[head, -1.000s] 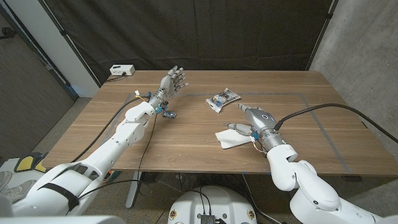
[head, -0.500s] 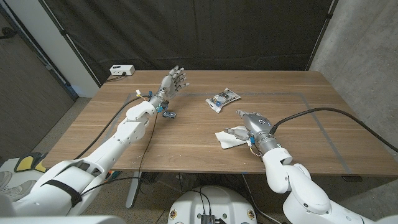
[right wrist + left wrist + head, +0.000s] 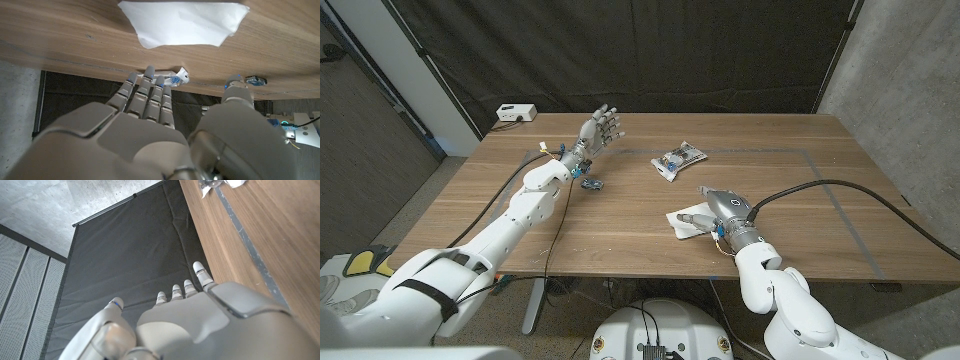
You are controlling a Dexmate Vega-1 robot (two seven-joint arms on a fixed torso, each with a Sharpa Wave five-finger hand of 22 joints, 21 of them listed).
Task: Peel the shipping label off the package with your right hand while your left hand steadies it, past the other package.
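Observation:
The white package (image 3: 678,229) has a thin, crinkled edge (image 3: 225,41), so it will fold around my pinching fingers like a floppy sheet when I pick it up.
A flat white package (image 3: 684,222) lies on the wooden table (image 3: 620,225) near its front edge; I cannot make out a label on it. My right hand (image 3: 722,204) hovers at its right side, fingers spread and reaching over it, holding nothing. In the right wrist view the white package (image 3: 182,22) lies just beyond the fingers of the right hand (image 3: 150,125). A clear printed package (image 3: 678,158) lies farther back at mid-table. My left hand (image 3: 600,128) is raised over the table's back left, fingers apart and empty, far from both packages; the left hand (image 3: 190,325) faces the dark curtain.
A small blue object (image 3: 592,184) lies on the table by my left forearm. A white box (image 3: 515,113) sits at the table's back left corner. Black cables run from both wrists. A grey tape line (image 3: 840,205) marks the table's right side.
My right hand has come down, its forearm swinging inward, closer over the white package. The left hand and both packages have stayed put.

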